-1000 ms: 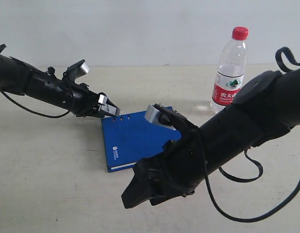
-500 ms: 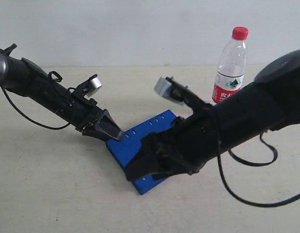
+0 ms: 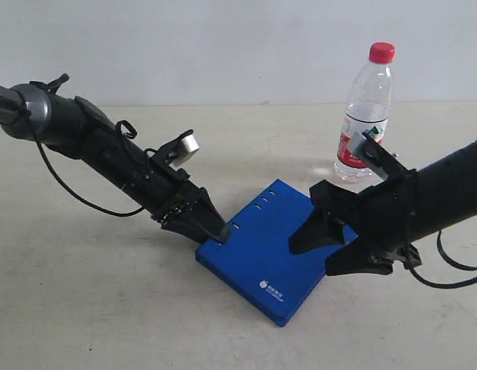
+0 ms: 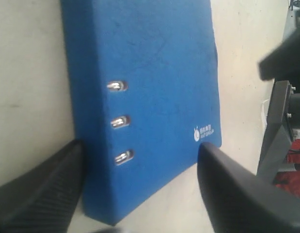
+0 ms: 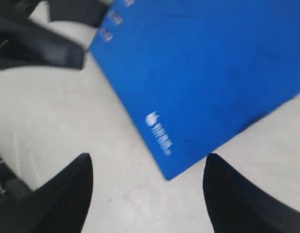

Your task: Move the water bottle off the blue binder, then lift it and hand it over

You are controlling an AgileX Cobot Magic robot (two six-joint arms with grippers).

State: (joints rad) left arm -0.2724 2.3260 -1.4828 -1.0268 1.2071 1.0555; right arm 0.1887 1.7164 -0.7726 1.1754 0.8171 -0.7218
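Observation:
The blue binder is lying diagonally with only its corner at the left gripper (image 3: 205, 253), so next the right gripper takes hold of the opposite edge (image 3: 319, 276) and turns the binder square before lifting it.
The blue binder (image 3: 270, 245) lies flat on the table, turned diagonally, logo toward the front. My left gripper (image 3: 216, 230) is open and low at its left corner. In the left wrist view that corner of the blue binder (image 4: 154, 73) lies between the spread fingers of the left gripper (image 4: 140, 148). My right gripper (image 3: 324, 248) is open over the binder's right edge. In the right wrist view the right gripper (image 5: 149, 160) hangs above the binder's (image 5: 213, 73) logo corner. The water bottle (image 3: 367, 116) stands upright on the table behind the right arm, off the binder.
A pale wall (image 3: 223, 46) closes the back of the beige table (image 3: 92, 308). Black cables (image 3: 76, 196) loop under both arms. The left gripper's fingers (image 5: 38, 46) show in the right wrist view, close to the binder's holed edge.
The binder has slid and turned toward the front right. My left gripper followed it right and down. The right arm has drawn back to the right, uncovering the binder.

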